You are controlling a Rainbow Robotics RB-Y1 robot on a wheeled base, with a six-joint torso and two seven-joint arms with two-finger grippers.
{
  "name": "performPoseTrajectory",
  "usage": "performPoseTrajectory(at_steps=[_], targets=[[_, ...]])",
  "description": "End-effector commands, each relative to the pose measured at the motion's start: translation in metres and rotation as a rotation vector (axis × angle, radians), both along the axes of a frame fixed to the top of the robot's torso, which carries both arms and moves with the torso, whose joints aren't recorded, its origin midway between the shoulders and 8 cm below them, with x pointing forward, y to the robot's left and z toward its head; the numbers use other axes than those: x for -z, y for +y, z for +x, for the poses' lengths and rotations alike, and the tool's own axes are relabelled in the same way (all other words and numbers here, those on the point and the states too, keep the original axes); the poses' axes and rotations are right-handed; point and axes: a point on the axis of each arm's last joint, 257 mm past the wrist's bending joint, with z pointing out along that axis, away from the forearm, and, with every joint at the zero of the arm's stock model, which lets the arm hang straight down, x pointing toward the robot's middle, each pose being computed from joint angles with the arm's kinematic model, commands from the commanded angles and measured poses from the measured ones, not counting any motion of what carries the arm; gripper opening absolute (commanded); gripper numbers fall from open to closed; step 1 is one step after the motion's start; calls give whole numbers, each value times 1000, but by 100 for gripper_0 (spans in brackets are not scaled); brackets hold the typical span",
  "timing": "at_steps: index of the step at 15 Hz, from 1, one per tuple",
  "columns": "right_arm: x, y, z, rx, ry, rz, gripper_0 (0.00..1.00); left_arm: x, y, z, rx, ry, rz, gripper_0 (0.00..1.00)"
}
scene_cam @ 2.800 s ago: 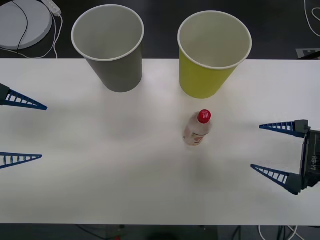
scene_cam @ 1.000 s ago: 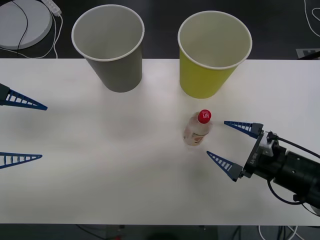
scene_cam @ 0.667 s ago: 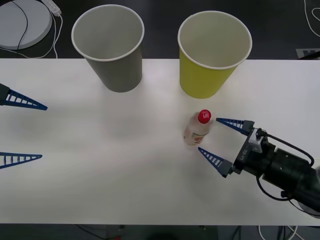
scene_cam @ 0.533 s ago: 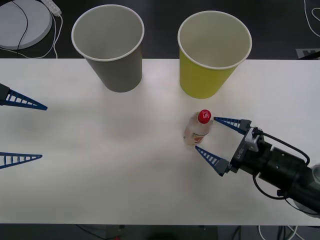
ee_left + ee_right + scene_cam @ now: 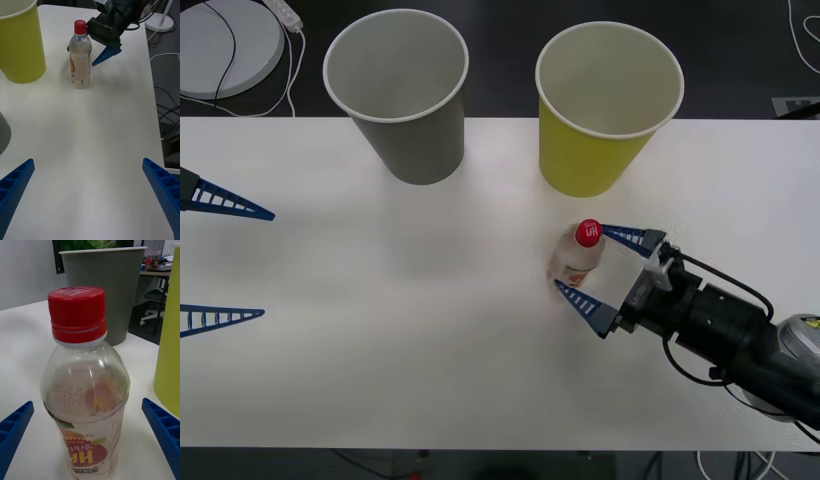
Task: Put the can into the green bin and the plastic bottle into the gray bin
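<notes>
The plastic bottle (image 5: 575,257) will go down completely below the bin's rim when the robot drops it in, because the gray bin (image 5: 402,100) is deep and has a wide opening.
The plastic bottle (image 5: 575,262) stands upright on the white table (image 5: 400,330), just in front of the green bin (image 5: 605,140). It has a red cap and an orange-marked label. My right gripper (image 5: 580,257) is open, with one blue finger on each side of the bottle; I cannot tell if they touch it. In the right wrist view the bottle (image 5: 86,390) stands between the fingers (image 5: 13,431), with the gray bin (image 5: 105,288) behind. The gray bin (image 5: 405,110) stands at the back left. My left gripper (image 5: 268,264) waits open at the left edge. The can is out of view.
A white round disc (image 5: 225,40) with cables lies on the dark floor beyond the table's back left corner. In the left wrist view the bottle (image 5: 80,56), the green bin (image 5: 20,45) and the right gripper (image 5: 107,56) lie across a wide bare stretch of table.
My right gripper has come in from the right edge and now straddles the bottle, still open. The bottle, both bins and the left arm have not moved.
</notes>
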Motion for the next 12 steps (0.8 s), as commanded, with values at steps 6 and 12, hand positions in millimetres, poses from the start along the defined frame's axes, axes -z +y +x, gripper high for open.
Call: performPoseTrajectory(at_steps=[6,12], targets=[[-1,25,10,6,2,6,100,0,0,0,0,0,0,100],[1,34,15,15,4,-2,100,0,0,0,0,0,0,100]])
